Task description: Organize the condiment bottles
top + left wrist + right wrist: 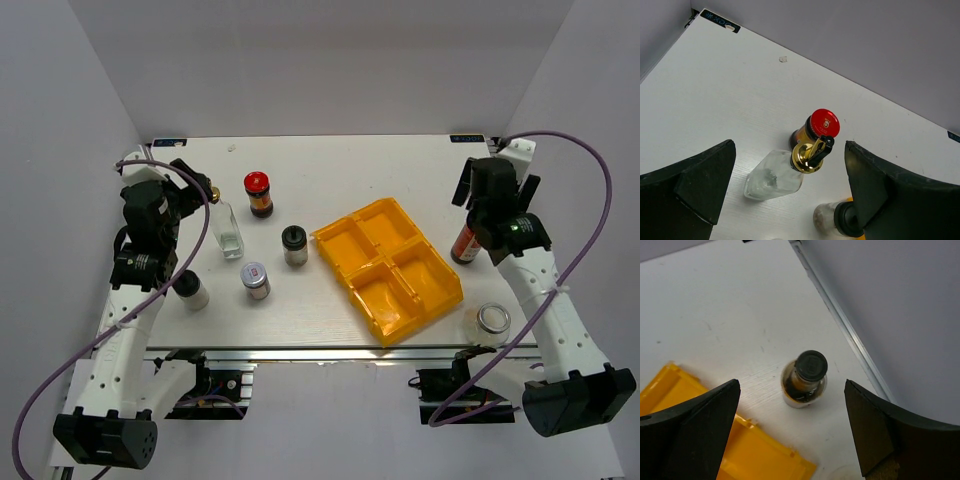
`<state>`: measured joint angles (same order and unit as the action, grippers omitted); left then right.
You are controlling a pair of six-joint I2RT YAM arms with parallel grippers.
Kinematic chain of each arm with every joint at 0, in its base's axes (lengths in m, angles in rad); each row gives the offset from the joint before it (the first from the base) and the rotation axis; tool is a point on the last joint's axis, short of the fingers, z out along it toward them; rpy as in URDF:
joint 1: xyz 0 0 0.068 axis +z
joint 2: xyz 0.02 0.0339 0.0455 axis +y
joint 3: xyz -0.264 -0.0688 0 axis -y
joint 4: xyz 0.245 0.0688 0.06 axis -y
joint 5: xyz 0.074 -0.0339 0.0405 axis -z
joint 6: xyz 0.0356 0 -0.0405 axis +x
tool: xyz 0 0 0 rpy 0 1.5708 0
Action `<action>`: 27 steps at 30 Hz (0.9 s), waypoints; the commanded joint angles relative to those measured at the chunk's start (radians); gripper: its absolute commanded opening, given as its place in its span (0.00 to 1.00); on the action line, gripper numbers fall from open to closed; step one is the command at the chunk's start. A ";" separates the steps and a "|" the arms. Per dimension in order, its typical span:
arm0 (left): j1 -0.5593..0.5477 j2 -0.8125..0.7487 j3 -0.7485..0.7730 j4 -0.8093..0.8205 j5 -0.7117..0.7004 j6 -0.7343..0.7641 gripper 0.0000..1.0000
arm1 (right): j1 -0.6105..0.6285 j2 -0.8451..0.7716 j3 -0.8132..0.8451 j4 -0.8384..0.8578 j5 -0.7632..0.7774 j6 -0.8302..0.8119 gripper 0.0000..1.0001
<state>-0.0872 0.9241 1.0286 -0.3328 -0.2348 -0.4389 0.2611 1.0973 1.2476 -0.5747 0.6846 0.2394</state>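
I should keep lowering my right gripper's open fingers, now centred on the sauce bottle's black cap, until they are on either side of the cap, then close.
The clear glass gold-spouted bottle stands at the left, with the red-lidded dark jar just behind it. A black-lidded shaker, a silver-lidded shaker and a small black-capped shaker stand nearby. My left gripper is open and empty above the glass bottle; the red-lidded jar and black-lidded shaker show below it. The brown black-capped sauce bottle stands right of the tray. My right gripper is open above the sauce bottle, not touching it.
The yellow four-compartment tray lies tilted right of centre, with nothing in it; its corner shows in the right wrist view. A silver-lidded glass jar stands near the front right edge. White walls close in left, right and behind.
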 commanded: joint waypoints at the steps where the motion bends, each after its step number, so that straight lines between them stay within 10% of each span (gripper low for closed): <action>1: 0.004 -0.036 -0.012 0.034 0.023 0.034 0.98 | -0.006 -0.027 -0.086 0.082 0.161 0.038 0.89; 21: 0.004 -0.054 -0.028 0.044 0.003 0.026 0.98 | -0.098 0.049 -0.387 0.614 0.110 -0.067 0.82; 27: 0.006 -0.051 -0.030 0.048 0.002 0.023 0.98 | -0.111 0.062 -0.395 0.642 0.105 -0.069 0.49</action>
<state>-0.0872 0.8772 1.0039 -0.2943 -0.2230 -0.4191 0.1570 1.1732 0.8589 -0.0250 0.7803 0.1764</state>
